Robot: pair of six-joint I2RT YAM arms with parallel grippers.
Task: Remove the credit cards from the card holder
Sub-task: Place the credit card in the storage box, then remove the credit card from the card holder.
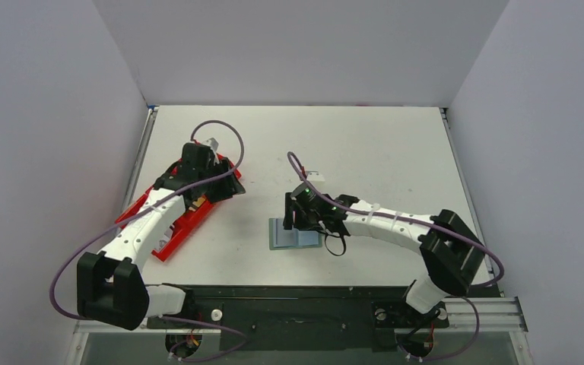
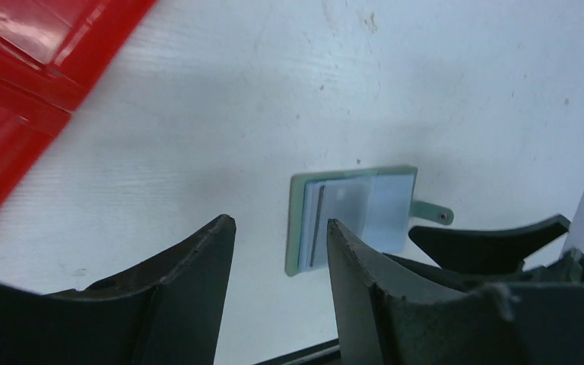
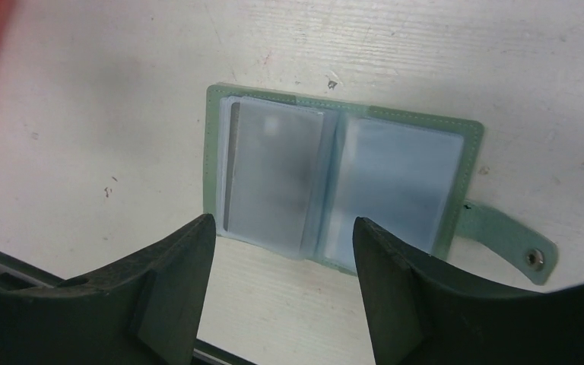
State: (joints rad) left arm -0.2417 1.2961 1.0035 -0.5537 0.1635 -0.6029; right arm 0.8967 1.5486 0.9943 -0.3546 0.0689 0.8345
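A cloudy sleeve hides all but a dark stripe (image 3: 232, 163) of the dark card at the card holder's edge. My right gripper should first help flip that sleeve over the fold (image 3: 334, 176).
The card holder (image 3: 342, 114) lies unfolded and flat on the white table, grey-green, with its tab (image 3: 502, 239) out to the right. Its cloudy clear sleeves face up. The edge of a dark credit card (image 3: 270, 179) shows as a stripe beside the top left sleeve. The right sleeve (image 3: 395, 182) looks pale blue; whether it holds a card I cannot tell. My right gripper (image 3: 283, 222) hovers open just above the holder's near edge, touching nothing. My left gripper (image 2: 279, 224) is open and empty, away over the red tray, with the holder (image 2: 350, 217) seen at a distance.
A long red plastic tray (image 1: 169, 228) lies slanted at the left under my left arm (image 1: 141, 228). The right arm (image 1: 395, 224) reaches in from the right over the holder (image 1: 285, 237). Grey walls close the table on three sides.
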